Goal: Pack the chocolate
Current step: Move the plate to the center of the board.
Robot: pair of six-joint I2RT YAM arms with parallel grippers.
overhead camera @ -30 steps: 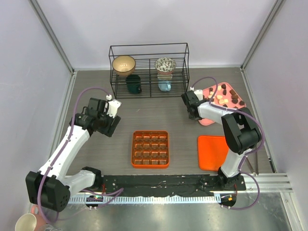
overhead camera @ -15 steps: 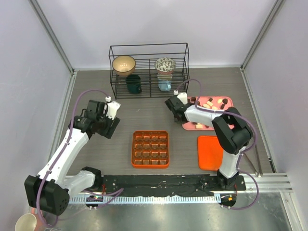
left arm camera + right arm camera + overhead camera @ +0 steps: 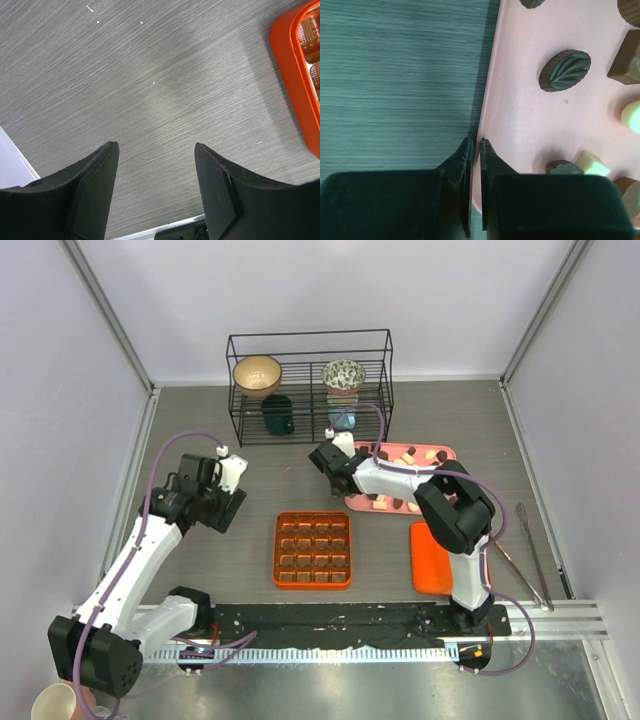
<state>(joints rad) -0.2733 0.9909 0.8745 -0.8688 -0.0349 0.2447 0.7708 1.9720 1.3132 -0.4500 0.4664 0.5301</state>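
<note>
My right gripper should go on pulling on the pink tray's rim [image 3: 488, 105] it is holding until the tray sits in the space [image 3: 295, 483] behind the orange gridded box, because that space is open.
The chocolate [image 3: 564, 70] lies as several small dark, tan and cream pieces on a pink tray [image 3: 520, 105]. In the top view the pink tray [image 3: 352, 502] sits right of centre with chocolate [image 3: 410, 453] scattered on it. My right gripper [image 3: 476, 142] is shut on the tray's left rim, one finger outside and one inside; from above, the right gripper [image 3: 345, 478] is at the tray's left end. My left gripper [image 3: 156, 145] hangs open over bare table, left of the orange gridded box [image 3: 313, 549]; from above, the left gripper [image 3: 232, 508] holds nothing.
A black wire rack [image 3: 310, 385] with bowls and cups stands at the back. An orange lid [image 3: 432, 558] lies right of the box, under the right arm. Metal tongs [image 3: 530, 550] lie at the right edge. The box's rim [image 3: 295, 75] shows in the left wrist view.
My right gripper has pulled the pink tray leftward across the table, from the far right toward the centre, turning it. The left arm has barely shifted.
</note>
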